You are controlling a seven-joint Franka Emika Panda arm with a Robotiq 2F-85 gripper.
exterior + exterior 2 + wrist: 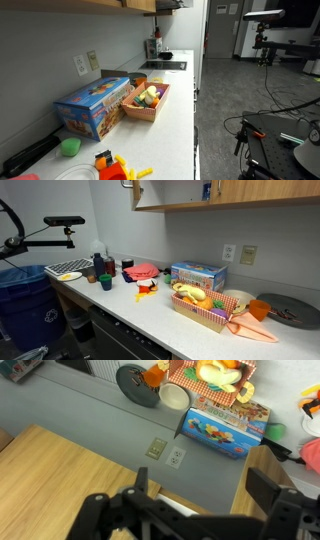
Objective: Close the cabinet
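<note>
My gripper is at the inner side of the open cabinet door (267, 461). It should first move around to the door's handle side and then push the door shut.
The wooden upper cabinet (250, 190) hangs above the counter. Its section at the left end (150, 192) shows a white inside, so it stands open. In the wrist view I look down past wooden cabinet panels (50, 475) on the left and another (268, 465) on the right, with the grey wall and the counter showing between them. My gripper (200, 495) is open and empty, its two dark fingers spread wide beside the panels. No part of it shows in exterior view 1 (130, 183) (168, 4).
The white counter (130, 315) carries a blue box (198, 276), a basket of toy food (205, 305), a dark pan (290, 310), cups and toys. Wall sockets (166, 452) sit below the cabinets. A blue bin (25, 295) stands by the counter's end.
</note>
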